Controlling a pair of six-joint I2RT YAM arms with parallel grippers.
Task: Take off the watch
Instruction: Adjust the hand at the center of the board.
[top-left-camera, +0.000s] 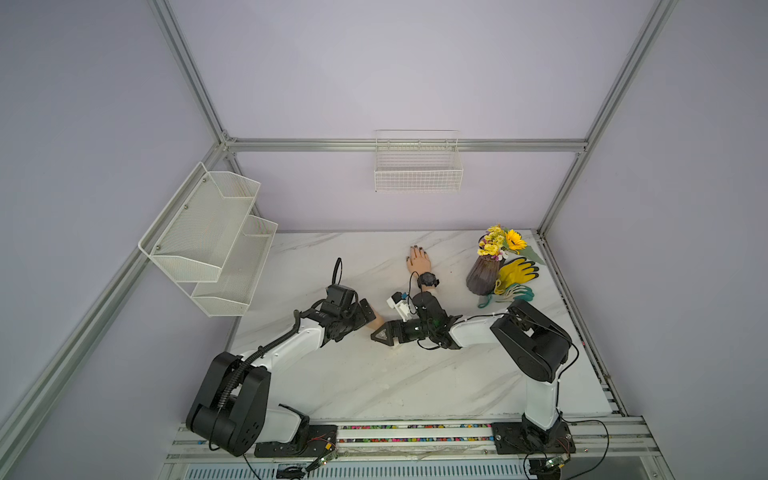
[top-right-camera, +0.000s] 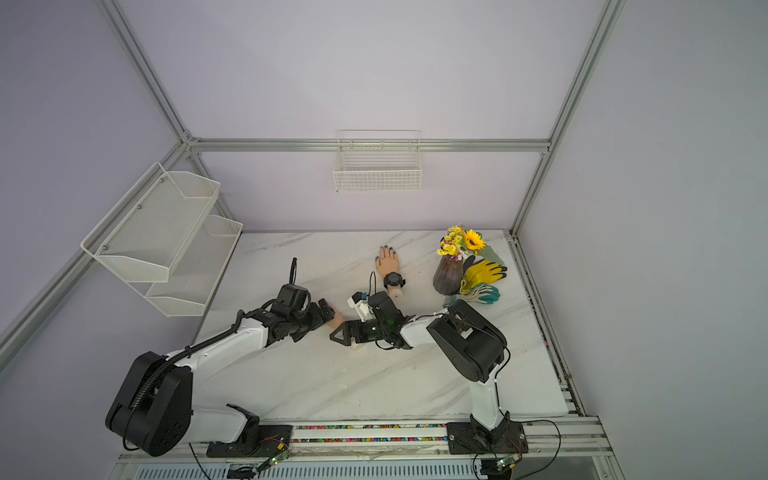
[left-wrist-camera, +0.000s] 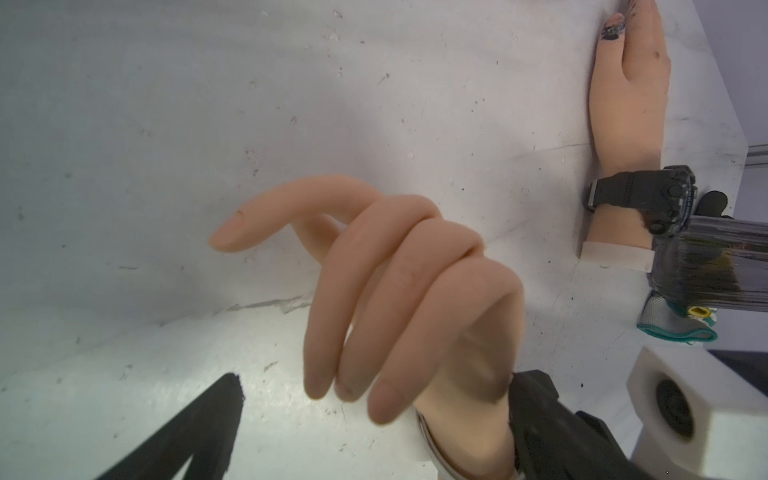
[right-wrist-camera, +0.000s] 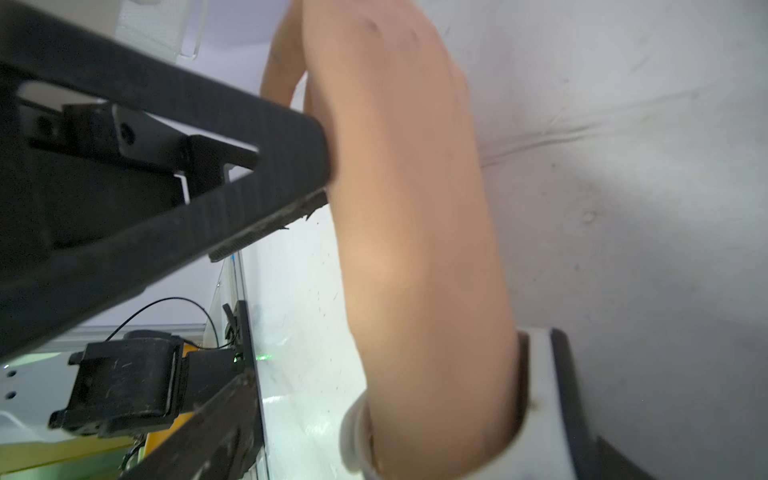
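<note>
Next, I turn the hand (left-wrist-camera: 416, 280) palm up and hold its thumb steady with my left gripper, because the near hand's back (right-wrist-camera: 408, 152) faces my right gripper and hides the watch band's clasp.
A black watch (top-left-camera: 428, 279) (left-wrist-camera: 648, 199) sits on the wrist of a mannequin hand (top-left-camera: 417, 259) with dark nails, lying at the back of the table. A second mannequin hand (top-left-camera: 377, 320) (left-wrist-camera: 407, 291) lies nearer, between my two grippers, and a white band (left-wrist-camera: 430, 446) (right-wrist-camera: 540, 374) circles its wrist. My left gripper (top-left-camera: 365, 311) (left-wrist-camera: 384, 378) is open around this hand's palm, one finger against it and the other apart. My right gripper (top-left-camera: 382, 332) (right-wrist-camera: 407, 453) is open around the banded wrist, with table showing on one side.
A dark vase of yellow flowers (top-left-camera: 484, 278) and yellow and teal gloves (top-left-camera: 517, 270) stand to the right of the far hand. A white mesh shelf (top-left-camera: 208, 237) hangs on the left wall and a wire basket (top-left-camera: 417, 166) on the back wall.
</note>
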